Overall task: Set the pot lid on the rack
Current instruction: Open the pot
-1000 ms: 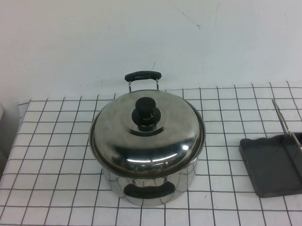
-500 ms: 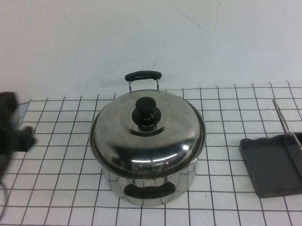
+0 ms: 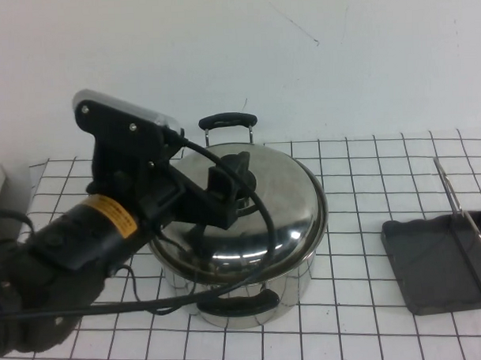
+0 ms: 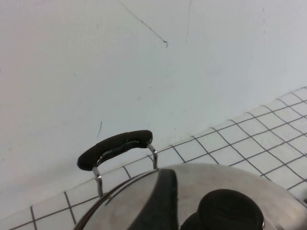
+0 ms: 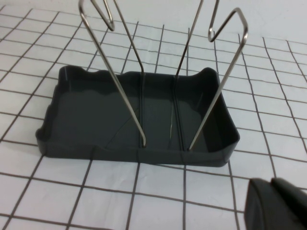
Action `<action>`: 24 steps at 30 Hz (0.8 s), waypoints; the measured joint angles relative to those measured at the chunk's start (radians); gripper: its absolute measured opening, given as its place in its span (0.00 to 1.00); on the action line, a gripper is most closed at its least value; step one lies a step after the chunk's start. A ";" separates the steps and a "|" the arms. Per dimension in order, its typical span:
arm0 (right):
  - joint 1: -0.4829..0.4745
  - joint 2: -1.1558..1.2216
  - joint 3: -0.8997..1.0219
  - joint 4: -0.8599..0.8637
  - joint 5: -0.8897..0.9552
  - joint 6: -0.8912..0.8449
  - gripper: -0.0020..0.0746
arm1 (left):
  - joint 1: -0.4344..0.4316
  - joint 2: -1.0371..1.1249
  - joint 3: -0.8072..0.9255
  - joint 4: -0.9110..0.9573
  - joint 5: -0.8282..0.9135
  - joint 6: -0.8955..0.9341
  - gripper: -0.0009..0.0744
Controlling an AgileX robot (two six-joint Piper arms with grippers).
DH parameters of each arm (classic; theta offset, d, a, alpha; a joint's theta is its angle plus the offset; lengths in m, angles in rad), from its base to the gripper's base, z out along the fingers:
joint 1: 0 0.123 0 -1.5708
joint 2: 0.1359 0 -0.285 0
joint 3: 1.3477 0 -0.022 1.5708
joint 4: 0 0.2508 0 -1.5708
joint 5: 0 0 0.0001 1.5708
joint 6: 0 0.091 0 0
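My gripper will lift the pot lid (image 3: 282,196) by its black knob, and the lid will come off right away because the smooth round edge (image 3: 314,230) rests on the pot's rim.
The shiny steel pot lid (image 3: 265,219) sits on the steel pot (image 3: 295,285) in the middle of the checked table. My left gripper (image 3: 229,188) has reached in from the left and hangs open over the lid, at its black knob (image 3: 241,164). In the left wrist view one dark finger (image 4: 160,201) stands beside the knob (image 4: 230,218) with a gap between them; the other finger is out of frame. The rack (image 3: 433,260), a dark grey tray with upright wires (image 3: 463,212), is at the right edge. My right gripper (image 5: 277,205) shows only as a dark tip near the rack (image 5: 139,115).
The pot's far black handle (image 3: 227,120) sticks up behind the lid, and its near handle (image 3: 233,304) faces me. The left arm's cable (image 3: 258,227) loops across the lid. A white wall stands close behind the table.
My left arm has swung in from the left edge and now has its gripper over the lid at the knob. The pot, lid and rack have not moved.
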 joint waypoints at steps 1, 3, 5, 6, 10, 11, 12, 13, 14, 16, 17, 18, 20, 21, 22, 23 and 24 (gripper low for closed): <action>0.000 0.000 0.000 0.000 0.000 0.000 0.02 | 0.000 0.027 0.000 -0.004 -0.039 -0.007 0.92; 0.000 0.000 0.000 0.000 0.000 0.000 0.02 | 0.000 0.072 -0.002 -0.009 -0.105 -0.020 0.92; 0.000 0.000 0.000 0.000 0.000 0.000 0.02 | 0.000 0.122 -0.002 -0.013 -0.166 -0.035 0.93; 0.000 0.000 0.000 0.000 0.000 0.000 0.02 | 0.000 0.140 -0.002 -0.022 -0.188 -0.037 0.93; 0.000 0.000 0.000 0.000 0.000 0.000 0.02 | 0.000 0.226 -0.002 -0.055 -0.292 -0.039 0.93; 0.000 0.000 0.000 0.002 0.000 0.000 0.02 | 0.000 0.246 -0.004 -0.064 -0.312 -0.039 0.92; 0.000 0.000 0.000 0.002 0.000 0.000 0.02 | 0.000 0.261 -0.007 -0.072 -0.322 -0.042 0.91; 0.000 0.000 0.000 0.002 0.000 0.000 0.02 | 0.000 0.278 -0.015 -0.077 -0.326 -0.048 0.89; 0.000 0.000 0.000 0.002 0.000 0.000 0.02 | 0.000 0.298 -0.024 -0.078 -0.332 -0.055 0.86; 0.000 0.000 0.000 0.002 0.000 0.000 0.02 | 0.000 0.323 -0.045 -0.072 -0.336 -0.065 0.83; 0.000 0.000 0.000 0.002 0.000 0.000 0.02 | 0.000 0.337 -0.056 -0.064 -0.338 -0.069 0.81; 0.000 0.000 0.000 0.002 0.000 0.000 0.02 | 0.000 0.350 -0.065 -0.054 -0.338 -0.074 0.78; 0.000 0.000 0.000 0.002 0.000 0.000 0.02 | 0.000 0.367 -0.079 -0.041 -0.339 -0.085 0.73; 0.000 0.000 0.000 0.002 0.000 0.000 0.02 | 0.000 0.373 -0.082 -0.040 -0.339 -0.090 0.69; 0.000 0.000 0.000 0.002 0.000 0.000 0.02 | 0.000 0.374 -0.082 -0.040 -0.339 -0.089 0.65; 0.000 0.000 0.000 0.002 0.000 0.000 0.02 | 0.000 0.374 -0.083 -0.042 -0.337 -0.090 0.59; 0.000 0.000 0.000 0.002 0.000 0.000 0.02 | 0.000 0.374 -0.083 -0.042 -0.336 -0.092 0.52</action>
